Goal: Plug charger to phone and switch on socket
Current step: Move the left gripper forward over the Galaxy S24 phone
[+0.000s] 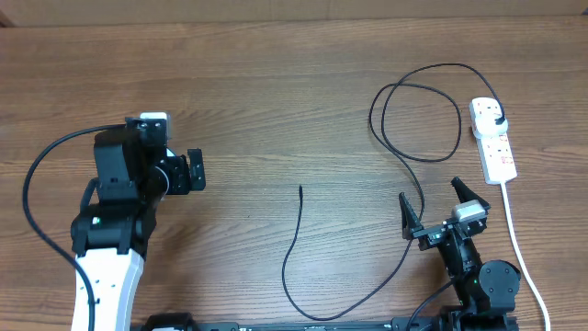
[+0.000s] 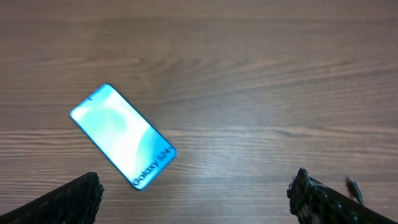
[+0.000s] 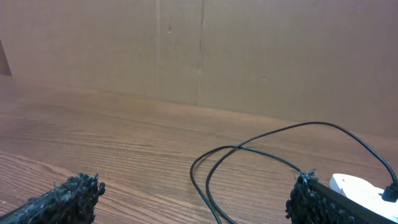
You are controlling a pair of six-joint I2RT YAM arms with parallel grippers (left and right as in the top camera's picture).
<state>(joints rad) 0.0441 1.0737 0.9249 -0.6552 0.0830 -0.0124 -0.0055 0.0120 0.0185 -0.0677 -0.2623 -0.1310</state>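
My left gripper should move over the phone and turn so that its open fingers straddle its long edges, because the phone lies slanted and off-centre to the fingers.
The phone lies face up and askew on the wood table in the left wrist view, its cyan screen lit. In the overhead view it is hidden under the left arm. My left gripper is open and empty, hovering above the table just short of the phone. The charger cable runs from its plug in the socket through a loop to a free tip at mid-table. My right gripper is open and empty, beside the cable and left of the socket.
The socket's thick white cord runs down the right side past the right arm's base. A brown cardboard wall stands behind the far table edge.
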